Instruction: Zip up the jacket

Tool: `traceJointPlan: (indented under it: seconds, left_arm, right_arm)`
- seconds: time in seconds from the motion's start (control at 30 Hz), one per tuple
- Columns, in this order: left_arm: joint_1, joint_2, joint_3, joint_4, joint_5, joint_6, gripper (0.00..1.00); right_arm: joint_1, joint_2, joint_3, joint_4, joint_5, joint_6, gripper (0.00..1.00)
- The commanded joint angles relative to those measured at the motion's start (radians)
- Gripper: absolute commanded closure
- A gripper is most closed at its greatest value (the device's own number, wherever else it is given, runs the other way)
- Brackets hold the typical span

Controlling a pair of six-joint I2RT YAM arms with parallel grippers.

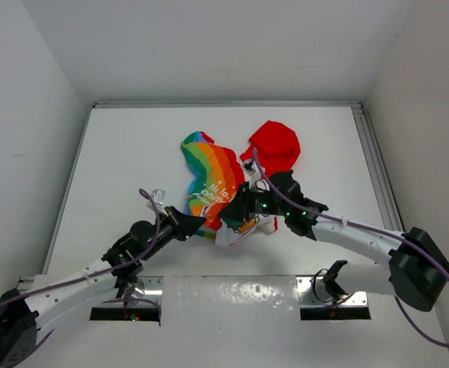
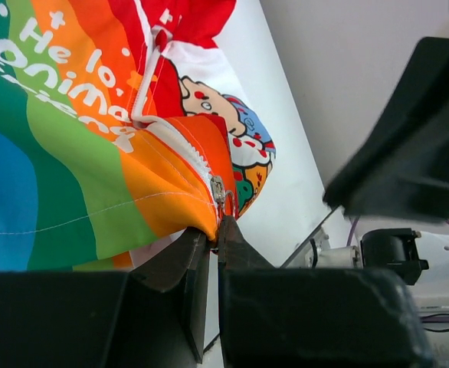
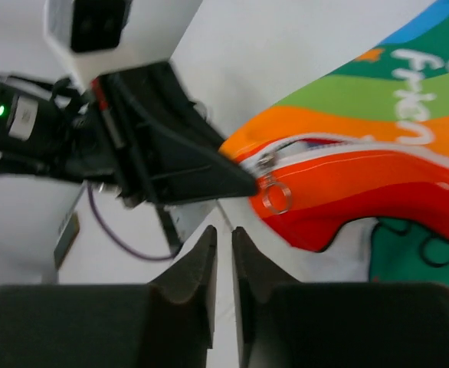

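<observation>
The right gripper's narrow, empty gap (image 3: 224, 247) is next to the slider's hanging ring pull, so the robot should open that gripper's fingers and move them around the ring pull (image 3: 276, 198).
The jacket (image 1: 213, 184) lies crumpled mid-table, its red hood (image 1: 274, 146) at the back right and its rainbow panel (image 2: 63, 153) on the left. My left gripper (image 1: 200, 223) is shut on the jacket's bottom corner (image 2: 201, 218), right under the zipper slider (image 2: 218, 189). My right gripper (image 3: 224, 234) hovers just beside that corner with its jaws a narrow gap apart and nothing between them. The slider's ring pull (image 3: 276, 196) hangs a little above and to the right of its fingertips. The left gripper's finger (image 3: 186, 165) touches the fabric next to the ring.
An aluminium rail (image 1: 374, 165) runs along the table's right side. White walls close in on the left, back and right. A shiny metal plate (image 1: 232, 295) spans the near edge between the arm bases. The right arm's black body (image 2: 416, 146) looms beside the left gripper.
</observation>
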Motion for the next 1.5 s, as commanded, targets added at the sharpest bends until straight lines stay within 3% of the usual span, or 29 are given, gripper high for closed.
traceJointPlan:
  seconds: [0.0, 0.3, 0.83, 1.47]
  left_arm:
    - [-0.003, 0.015, 0.015, 0.096, 0.03, -0.011, 1.0]
    - [-0.003, -0.01, -0.005, 0.119, 0.058, -0.033, 1.0]
    - [-0.003, -0.034, -0.014, 0.126, 0.072, -0.042, 1.0]
    - [-0.003, -0.001, -0.013, 0.129, 0.081, -0.036, 1.0]
  right_arm:
    - [0.031, 0.018, 0.045, 0.023, -0.104, -0.036, 0.85]
    - [0.034, 0.15, 0.097, 0.025, -0.08, -0.056, 0.75]
    - [0.033, 0.144, 0.078, 0.034, 0.009, -0.073, 0.64]
    - [0.034, 0.116, 0.059, 0.097, -0.045, 0.011, 0.78]
